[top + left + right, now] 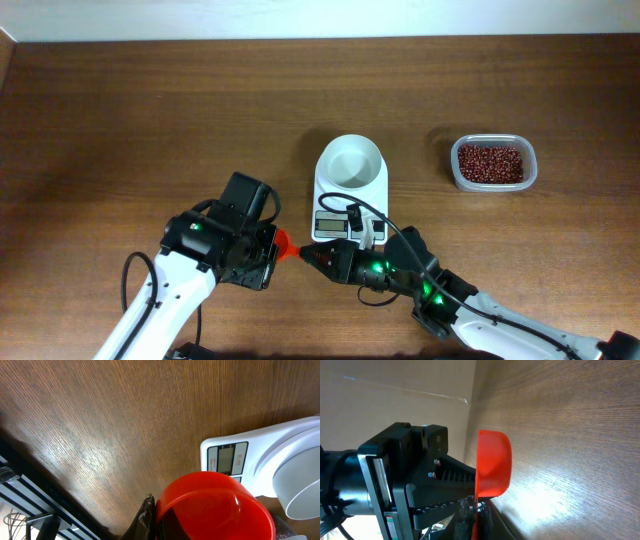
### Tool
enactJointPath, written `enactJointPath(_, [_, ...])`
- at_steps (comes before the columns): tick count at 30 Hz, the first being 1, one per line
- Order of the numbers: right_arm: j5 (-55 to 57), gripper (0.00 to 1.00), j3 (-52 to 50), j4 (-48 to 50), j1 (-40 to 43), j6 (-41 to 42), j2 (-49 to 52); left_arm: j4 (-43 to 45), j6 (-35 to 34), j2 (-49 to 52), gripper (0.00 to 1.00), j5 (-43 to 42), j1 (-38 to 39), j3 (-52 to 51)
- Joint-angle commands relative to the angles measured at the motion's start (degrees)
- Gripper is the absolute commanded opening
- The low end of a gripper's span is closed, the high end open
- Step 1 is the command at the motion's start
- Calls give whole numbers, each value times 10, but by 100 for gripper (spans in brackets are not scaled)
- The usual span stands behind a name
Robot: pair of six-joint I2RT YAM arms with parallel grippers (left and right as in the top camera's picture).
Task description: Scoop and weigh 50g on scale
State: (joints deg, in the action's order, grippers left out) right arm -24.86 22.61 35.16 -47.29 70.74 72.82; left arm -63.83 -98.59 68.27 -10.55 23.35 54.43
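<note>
The orange scoop's cup [285,243] is pinched in my left gripper while my right gripper holds the scoop's handle, so next my left gripper lets go and moves to the scale's buttons [377,227].
An orange scoop [285,243] hangs well above the table in front of the scale [372,192], held from both sides. My left gripper [270,246] is shut on it; the left wrist view shows one dark finger [145,516] pressed against the scoop's empty cup [210,507]. From the right, my right gripper [318,258] is shut on the scoop's thin handle [475,519] below the cup [494,462]. The scale's round white bowl [350,162] looks empty. The red-brown beans [490,163] lie in a clear tub [531,178] at the right.
The scale's grey display [227,458] faces the scoop, a short way from it. The left arm's black body [405,472] fills the left of the right wrist view. Bare wooden table [150,110] spreads to the left and back.
</note>
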Motion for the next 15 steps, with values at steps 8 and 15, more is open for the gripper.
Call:
enactJointPath(8, [15, 4, 7, -108, 24, -105, -2, -9, 8, 4, 99, 49, 3, 2])
enactJointPath(15, [-12, 4, 7, -419, 122, -227, -216, -26, 129, 4, 99, 136, 2, 2])
